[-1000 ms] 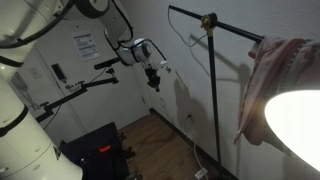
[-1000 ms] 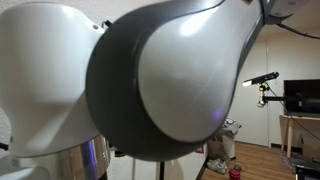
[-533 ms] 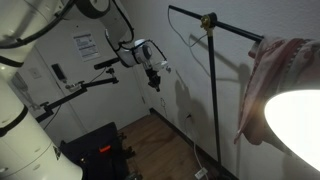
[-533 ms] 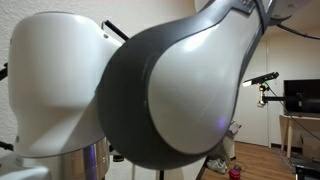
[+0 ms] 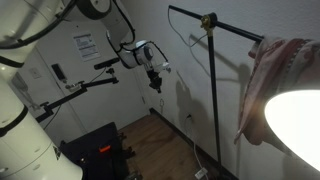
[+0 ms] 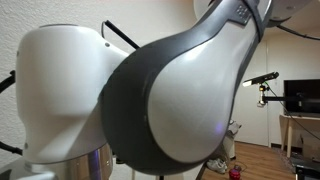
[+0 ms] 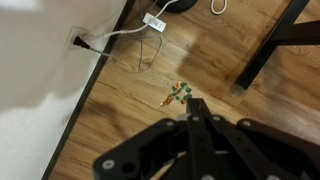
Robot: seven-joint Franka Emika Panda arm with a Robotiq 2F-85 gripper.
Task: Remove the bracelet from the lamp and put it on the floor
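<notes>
My gripper should keep going over the open planks and let go of the bracelet there. The bracelet hangs from the ends of its fingers, clear of the white cord and the black stand leg.
The lamp's black pole stands by the wall, with a slanted cross arm, a brass joint and a glowing white shade. My gripper hangs in the air well away from the pole, high above the brown plank floor. In the wrist view my gripper is shut, fingers pressed together over the floor. A small stringy bit with green and orange specks, apparently the bracelet, shows right at the fingertips.
A pinkish-white cloth hangs near the shade. A wall socket feeds a white cord and adapter on the floor. A black stand leg crosses the planks. A black tripod arm and black case are near the robot, whose body fills an exterior view.
The robot's big link close to one exterior camera has moved only a little. The gripper has shifted only slightly and stays shut.
</notes>
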